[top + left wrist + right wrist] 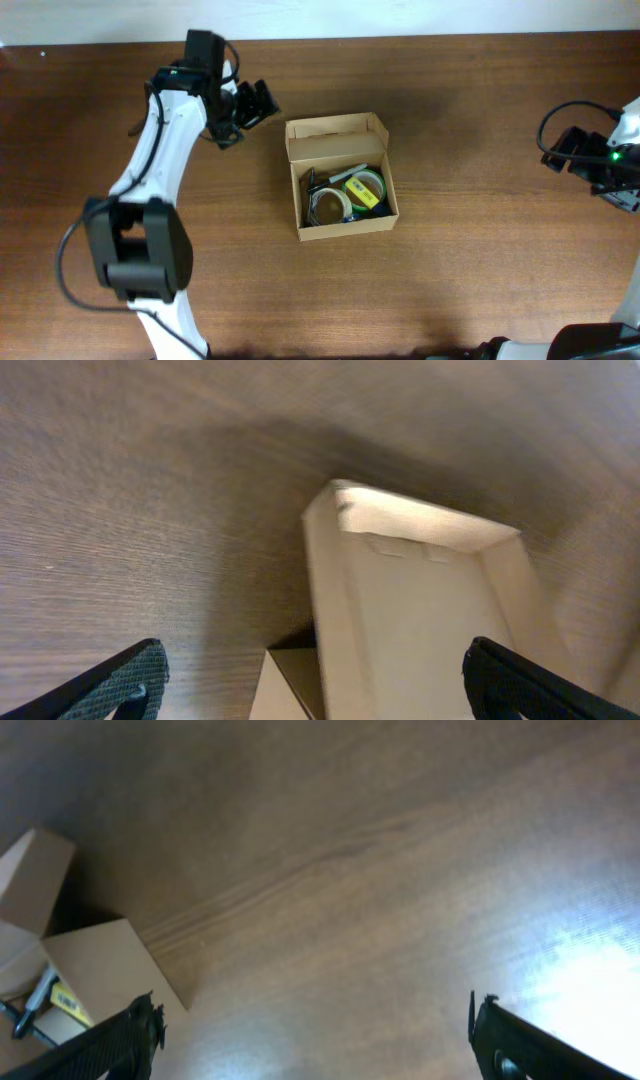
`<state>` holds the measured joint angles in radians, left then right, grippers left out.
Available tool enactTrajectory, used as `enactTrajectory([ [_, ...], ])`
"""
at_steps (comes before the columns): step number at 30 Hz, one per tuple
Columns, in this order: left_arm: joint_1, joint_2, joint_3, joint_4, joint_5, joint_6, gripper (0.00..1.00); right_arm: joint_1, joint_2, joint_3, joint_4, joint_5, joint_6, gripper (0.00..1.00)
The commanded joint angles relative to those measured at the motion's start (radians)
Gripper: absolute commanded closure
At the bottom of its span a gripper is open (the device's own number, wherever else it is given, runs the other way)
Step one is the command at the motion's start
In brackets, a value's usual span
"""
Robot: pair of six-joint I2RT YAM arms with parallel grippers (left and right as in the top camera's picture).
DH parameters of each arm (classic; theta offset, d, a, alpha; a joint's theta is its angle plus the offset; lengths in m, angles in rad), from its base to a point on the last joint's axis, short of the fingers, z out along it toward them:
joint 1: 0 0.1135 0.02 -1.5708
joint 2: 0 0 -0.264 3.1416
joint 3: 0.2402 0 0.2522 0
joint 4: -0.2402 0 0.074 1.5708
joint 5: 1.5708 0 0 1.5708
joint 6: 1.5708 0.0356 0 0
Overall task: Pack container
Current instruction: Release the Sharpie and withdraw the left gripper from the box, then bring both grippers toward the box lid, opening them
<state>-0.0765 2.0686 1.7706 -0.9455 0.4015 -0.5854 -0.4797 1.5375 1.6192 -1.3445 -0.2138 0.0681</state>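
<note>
The flap lid (337,145) is far from my right gripper, so my left gripper should wait next to it until both grippers can move in on the lid's sides (384,135) together with closed fingers.
The tan cardboard container (340,180) stands open in the middle of the table, its flap lid upright at the far side. Inside lie tape rolls, one yellow-green (364,189) and one clear (327,206). My left gripper (250,108) is open and empty, just left of the box's far-left corner. In the left wrist view the box's lid and side (400,610) fill the space between my open fingers (315,685). My right gripper (570,150) is open and empty far to the right. Its view shows my open fingers (315,1035) and the box at the left edge (60,960).
Bare brown wooden table (480,250) all around the box. The table's far edge meets a white wall at the top of the overhead view. The left arm's base (218,359) stands at the front left.
</note>
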Motion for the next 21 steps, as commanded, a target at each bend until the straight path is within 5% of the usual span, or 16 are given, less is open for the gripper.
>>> enactTrajectory([
  [1, 0.037, 0.041, -0.009, -0.002, 0.153, -0.027, 0.08, 0.047, 0.026, 0.000, 0.034, -0.036, -0.040, 0.01],
  [21, 0.047, 0.043, -0.009, 0.092, 0.261, -0.046, 0.07, 0.215, 0.450, 0.003, 0.102, -0.471, -0.256, 0.01],
])
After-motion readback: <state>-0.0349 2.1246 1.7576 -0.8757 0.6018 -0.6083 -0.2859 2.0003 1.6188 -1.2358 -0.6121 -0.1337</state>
